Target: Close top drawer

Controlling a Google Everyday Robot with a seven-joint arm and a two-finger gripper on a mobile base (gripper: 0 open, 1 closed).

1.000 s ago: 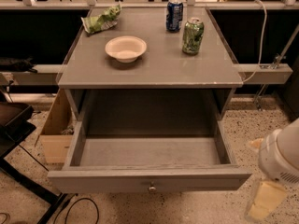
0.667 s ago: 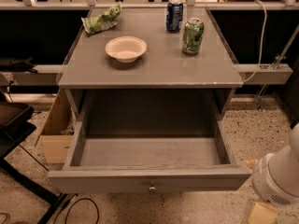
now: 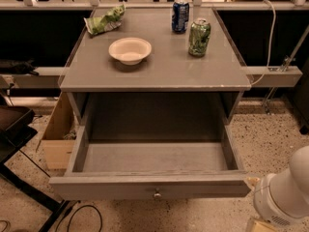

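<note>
The far-out drawer front [image 3: 150, 188] covers the lower part of the grey cabinet, so closed lower drawers should show underneath when the robot pushes the top drawer [image 3: 154, 157] in.
The top drawer [image 3: 120, 186] of the grey cabinet is pulled far out toward me and its inside is empty. Its plain front faces me with a small round metal knob [image 3: 157, 195] at centre. My white arm [image 3: 285, 195] sits at the bottom right, just beyond the drawer front's right corner. Only two tan bits of my gripper [image 3: 260, 224] show, one at the bottom edge, below and right of the drawer front, and one overlapping the front's right corner in view.
On the cabinet top [image 3: 159, 74] stand a white bowl [image 3: 130, 50], a blue can [image 3: 180, 15], a green can [image 3: 199, 37] and a green snack bag [image 3: 104, 22]. A cardboard box [image 3: 58, 139] and a black stand [image 3: 19, 144] are on the left. A cable [image 3: 82, 216] lies on the floor.
My arm and gripper have moved down and to the left, toward the drawer front's right corner, so less of the gripper shows. The drawer has not moved.
</note>
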